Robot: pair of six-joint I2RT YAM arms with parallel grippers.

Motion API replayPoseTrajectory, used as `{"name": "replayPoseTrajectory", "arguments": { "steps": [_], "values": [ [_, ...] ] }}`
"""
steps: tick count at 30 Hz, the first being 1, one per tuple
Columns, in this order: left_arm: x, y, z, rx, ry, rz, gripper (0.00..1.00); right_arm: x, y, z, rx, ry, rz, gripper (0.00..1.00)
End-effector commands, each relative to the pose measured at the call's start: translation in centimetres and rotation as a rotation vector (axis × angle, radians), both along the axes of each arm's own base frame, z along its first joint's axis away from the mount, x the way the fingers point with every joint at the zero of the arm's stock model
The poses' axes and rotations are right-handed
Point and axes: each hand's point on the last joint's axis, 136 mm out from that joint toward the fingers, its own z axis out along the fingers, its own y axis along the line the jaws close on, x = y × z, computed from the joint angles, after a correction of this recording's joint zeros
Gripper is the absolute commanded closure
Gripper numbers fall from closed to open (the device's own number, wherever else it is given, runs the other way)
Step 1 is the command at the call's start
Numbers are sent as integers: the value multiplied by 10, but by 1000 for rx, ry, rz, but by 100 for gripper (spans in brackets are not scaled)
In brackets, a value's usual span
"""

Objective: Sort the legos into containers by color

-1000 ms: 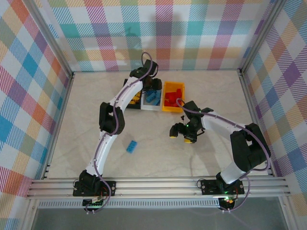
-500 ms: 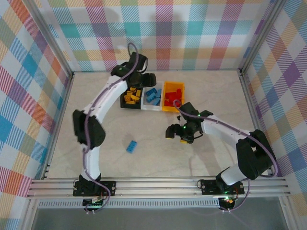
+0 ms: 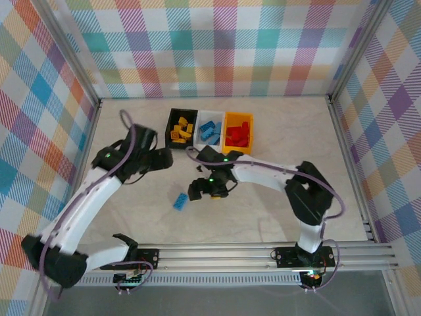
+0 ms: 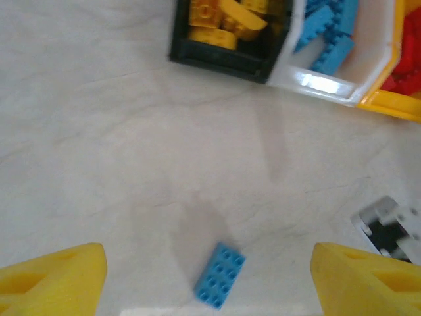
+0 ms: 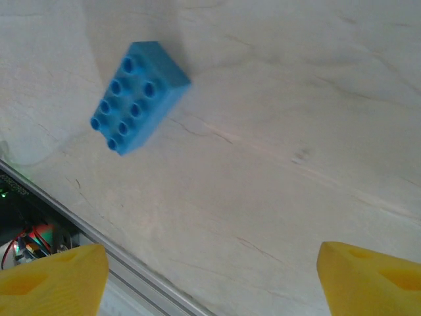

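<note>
The blue lego [image 3: 180, 201] is close beside the robot's right gripper, so the left gripper should move back and the right gripper should take the lego to the white container [image 3: 209, 133].
One blue lego [image 3: 180, 201] lies loose on the table. My left gripper [image 3: 161, 158] hovers open behind and to the left of it. In the left wrist view the blue lego [image 4: 220, 274] lies between and below the wide yellow fingers [image 4: 59, 280], untouched. My right gripper [image 3: 197, 191] is open just right of the brick, which sits at the upper left in its wrist view [image 5: 138, 95], outside the fingers [image 5: 368, 280]. The black container [image 3: 181, 147] holds yellow legos, the white one [image 3: 208, 149] blue legos, the yellow-orange one [image 3: 237, 151] red legos.
The three bins stand side by side at the back middle [image 4: 223, 59]. An aluminium rail [image 3: 217, 253] runs along the near edge, close to the right gripper [image 5: 212, 263]. Checked walls enclose the table.
The left arm swung back from the bins to the left and toward the near side while its gripper opened. The right gripper travelled left across the table to the blue lego.
</note>
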Motion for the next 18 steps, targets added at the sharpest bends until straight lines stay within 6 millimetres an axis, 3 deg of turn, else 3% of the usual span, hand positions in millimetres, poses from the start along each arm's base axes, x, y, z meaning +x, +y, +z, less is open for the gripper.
{"name": "replayPoseTrajectory", "arguments": {
  "steps": [1, 9, 18],
  "values": [
    [-28, 36, 2, 36, -25, 121, 17, -4, 14, -9, -88, 22, 7, 17],
    [-63, 68, 7, 92, -74, 175, 16, 10, 41, -21, -266, -2, -87, 16],
    [-75, 76, 8, 103, -98, 176, 15, 8, 43, -37, -381, 22, -179, 22]
  ]
}}
